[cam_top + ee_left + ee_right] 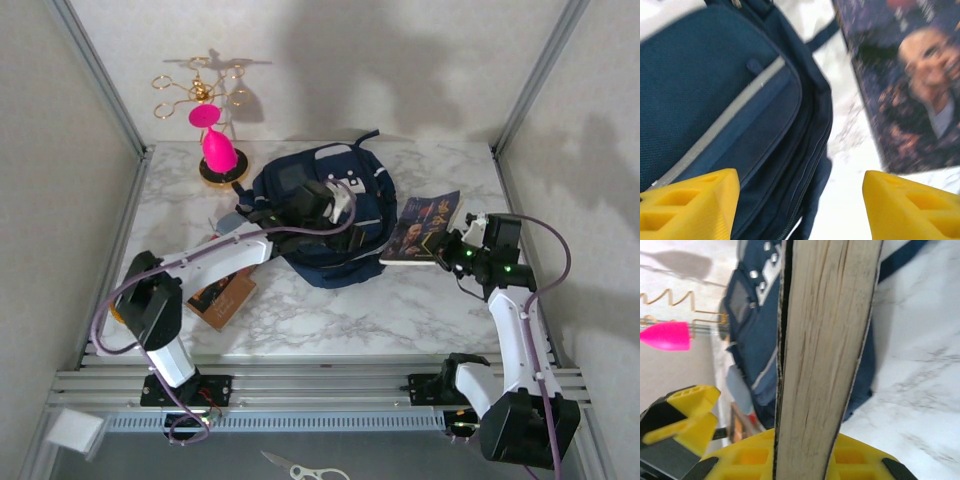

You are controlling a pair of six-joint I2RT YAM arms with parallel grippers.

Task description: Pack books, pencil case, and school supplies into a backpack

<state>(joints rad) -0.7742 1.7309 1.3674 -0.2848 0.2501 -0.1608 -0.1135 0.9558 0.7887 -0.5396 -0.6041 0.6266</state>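
Note:
My gripper will lift from the navy backpack its front panel (705, 85), which will peel back from a pale lining because zipper teeth (799, 205) run loose along the backpack's edge.
The navy backpack (318, 215) lies in the middle of the table. My left gripper (350, 228) hovers over its right side, jaws open and empty; in the left wrist view my left gripper (800, 210) has backpack fabric (715, 90) and a zipper under it. The dark-covered book (424, 228) lies right of the pack, and my right gripper (453, 251) is shut on its near right edge. The book's page edge (825, 340) stands between that gripper's yellow fingers (750, 460). A brown book (222, 296) lies at front left. The grey-blue pencil case (740, 385) and the red box (753, 418) sit left of the pack.
A pink object on a gold wire stand (215, 150) stands at the back left. Frame posts rise at both back corners. Bare marble (380, 310) lies in front of the backpack, and the aluminium rail (320, 382) runs along the near edge.

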